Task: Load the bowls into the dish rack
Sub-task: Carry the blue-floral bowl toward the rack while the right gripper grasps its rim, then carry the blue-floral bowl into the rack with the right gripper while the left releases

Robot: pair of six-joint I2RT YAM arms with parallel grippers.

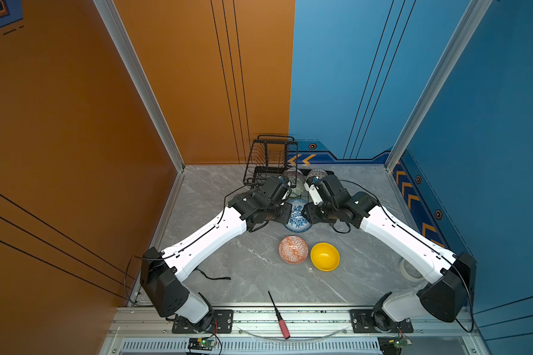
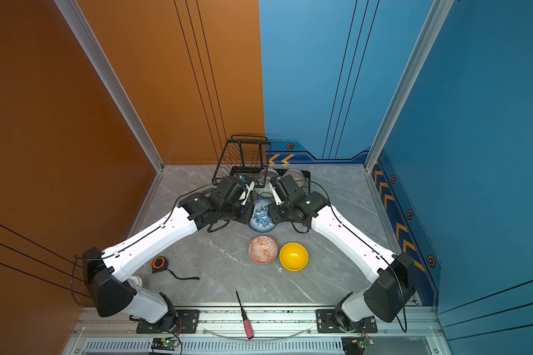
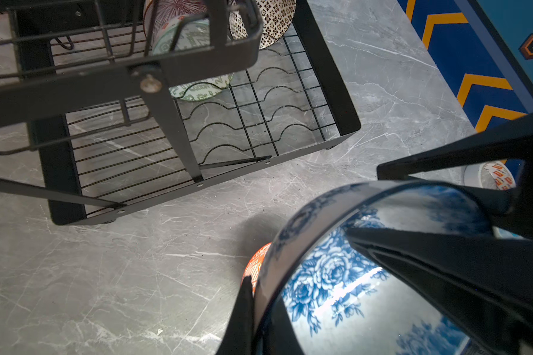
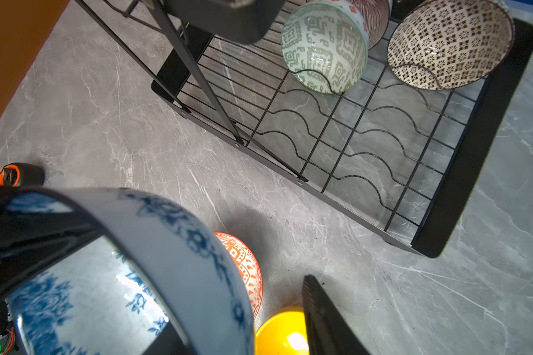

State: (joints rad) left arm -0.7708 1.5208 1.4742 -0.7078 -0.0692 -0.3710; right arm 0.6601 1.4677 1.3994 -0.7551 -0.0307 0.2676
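Observation:
Next, my right gripper takes the opposite rim point(image 4: 235, 313) of the blue-white floral bowl that my left gripper is holding, because the free slots point(image 4: 399, 133) by the dotted bowl are closer to my right gripper.
My left gripper point(image 1: 290, 212) point(image 3: 260, 295) is shut on the rim of the blue-white floral bowl point(image 1: 297, 216) point(image 2: 262, 216) point(image 3: 336, 276), held tilted above the table in front of the black dish rack point(image 1: 270, 159) point(image 4: 474, 153). My right gripper point(image 1: 305, 212) point(image 4: 240, 304) straddles the opposite rim, open. One finger is inside the bowl point(image 4: 166, 246); the outer finger point(image 4: 317, 307) stands clear of the wall. In the rack lean the green-white bowl point(image 4: 323, 46), the dotted bowl point(image 4: 446, 43) and the pink striped bowl point(image 4: 376, 18). The orange bowl point(image 1: 293, 249) and the yellow bowl point(image 1: 325, 256) sit on the table.
A red-handled screwdriver point(image 1: 279, 316) lies at the front edge. A tape measure point(image 2: 159, 264) with its cord sits under the left arm. A roll of tape point(image 1: 410, 270) rests under the right arm. Several slots of the rack's base point(image 4: 366, 138) hold nothing.

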